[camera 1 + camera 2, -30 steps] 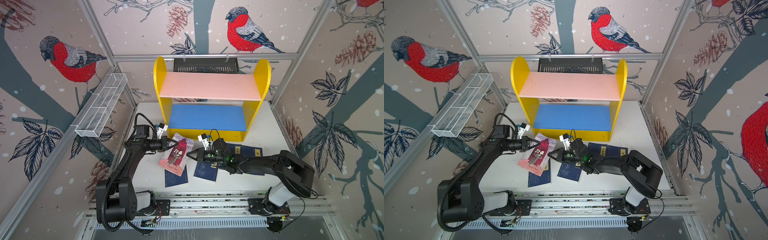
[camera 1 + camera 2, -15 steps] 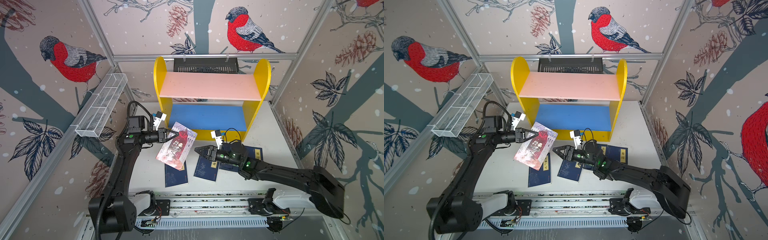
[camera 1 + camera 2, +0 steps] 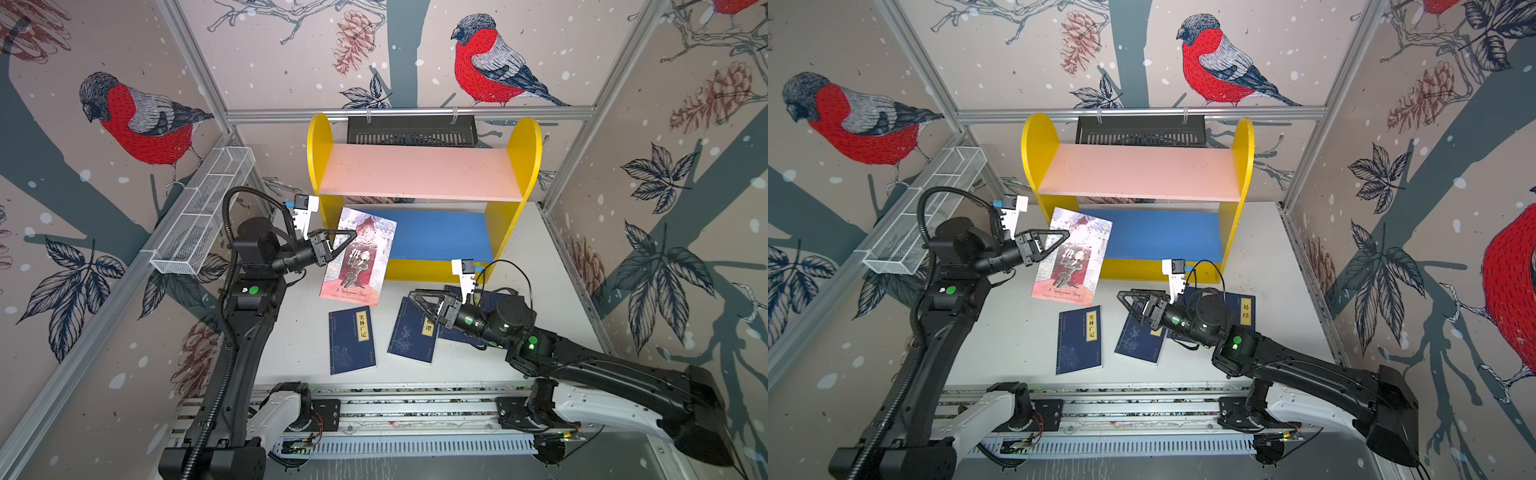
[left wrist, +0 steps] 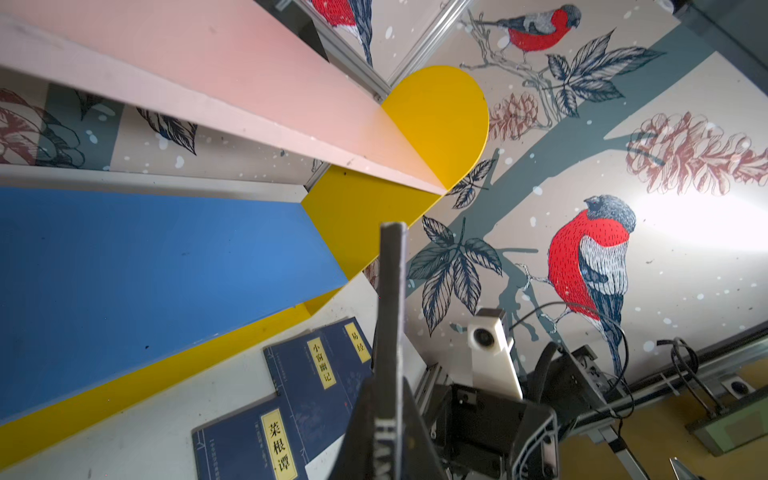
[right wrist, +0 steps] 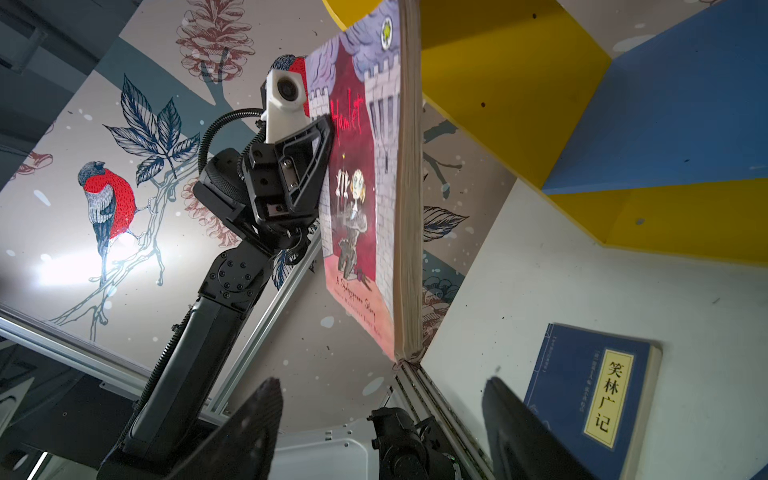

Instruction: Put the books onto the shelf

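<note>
My left gripper has the illustrated book by its spine edge (image 3: 330,263). Next, my right gripper grabs the book by its lower end (image 3: 371,289) and turns its top toward my left gripper.
The illustrated book (image 3: 361,257) (image 3: 1073,257) hangs tilted in the air before the left end of the shelf's blue lower board (image 3: 440,235). My left gripper (image 3: 353,235) is shut on its spine edge (image 4: 392,291). The shelf's pink upper board (image 3: 419,170) is bare. My right gripper (image 3: 411,297) (image 5: 381,382) stands open and empty, low over the table to the right of the held book. One navy book (image 3: 352,338) lies flat at the front, a second (image 3: 409,336) under the right gripper. Two more (image 4: 320,365) (image 3: 1246,309) overlap beneath that arm.
A black slotted tray (image 3: 411,129) hangs on the back wall behind the shelf. A white wire basket (image 3: 199,220) runs along the left wall. The arms' metal rail (image 3: 395,411) lies along the table's front edge.
My left gripper has lifted the illustrated book higher and towards the shelf. My right gripper has opened, let go of that book and drawn back to the right.
</note>
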You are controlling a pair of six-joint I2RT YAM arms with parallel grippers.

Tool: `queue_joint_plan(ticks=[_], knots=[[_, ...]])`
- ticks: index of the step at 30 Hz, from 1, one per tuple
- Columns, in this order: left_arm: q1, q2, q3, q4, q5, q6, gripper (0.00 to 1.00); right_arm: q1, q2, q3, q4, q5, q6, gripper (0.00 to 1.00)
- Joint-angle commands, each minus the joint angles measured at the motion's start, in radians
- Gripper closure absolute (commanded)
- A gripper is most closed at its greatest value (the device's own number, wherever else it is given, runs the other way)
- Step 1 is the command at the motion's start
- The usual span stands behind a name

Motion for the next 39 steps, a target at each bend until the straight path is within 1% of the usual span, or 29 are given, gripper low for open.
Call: queue_joint_plan(ticks=[1,3,7,10,13,16,18,19,24,27,30,33,36,39], knots=[[-0.001,-0.022,0.015,0.190,-0.107,-0.114,1.00,0.053,0.034,0.035,0.068,0.073,-0.058,0.23],[-0.001,-0.041,0.018,0.203,-0.158,-0.117,1.00,0.084,0.061,0.056,0.076,0.121,-0.059,0.23],[-0.001,-0.051,0.045,0.155,-0.225,-0.130,1.00,0.127,0.111,0.079,0.121,0.217,-0.058,0.22],[-0.001,-0.043,0.068,0.107,-0.268,-0.130,1.00,0.144,0.175,0.121,0.146,0.241,-0.055,0.22],[-0.001,-0.027,0.064,0.122,-0.251,-0.168,1.00,0.168,0.247,0.179,0.141,0.266,-0.072,0.22],[-0.001,-0.028,-0.002,0.250,-0.214,-0.254,1.00,0.183,0.317,0.199,0.196,0.271,-0.093,0.22],[-0.001,-0.033,-0.051,0.363,-0.193,-0.315,1.00,0.188,0.352,0.198,0.263,0.265,-0.100,0.22],[-0.003,-0.033,-0.063,0.394,-0.191,-0.328,1.00,0.189,0.366,0.195,0.301,0.261,-0.102,0.22],[-0.003,-0.008,-0.030,0.382,-0.178,-0.363,1.00,0.183,0.427,0.180,0.461,0.247,-0.086,0.21],[-0.003,-0.017,-0.066,0.449,-0.178,-0.427,1.00,0.178,0.456,0.160,0.593,0.250,-0.103,0.20],[-0.003,-0.023,-0.104,0.498,-0.184,-0.503,1.00,0.164,0.473,0.163,0.634,0.258,-0.092,0.20],[-0.003,-0.013,-0.121,0.536,-0.165,-0.575,1.00,0.148,0.508,0.173,0.693,0.251,-0.080,0.20],[-0.003,-0.017,-0.140,0.553,-0.155,-0.613,1.00,0.128,0.561,0.190,0.785,0.216,-0.052,0.20],[-0.003,-0.033,-0.157,0.575,-0.149,-0.643,1.00,0.109,0.605,0.210,0.822,0.205,-0.016,0.22]])
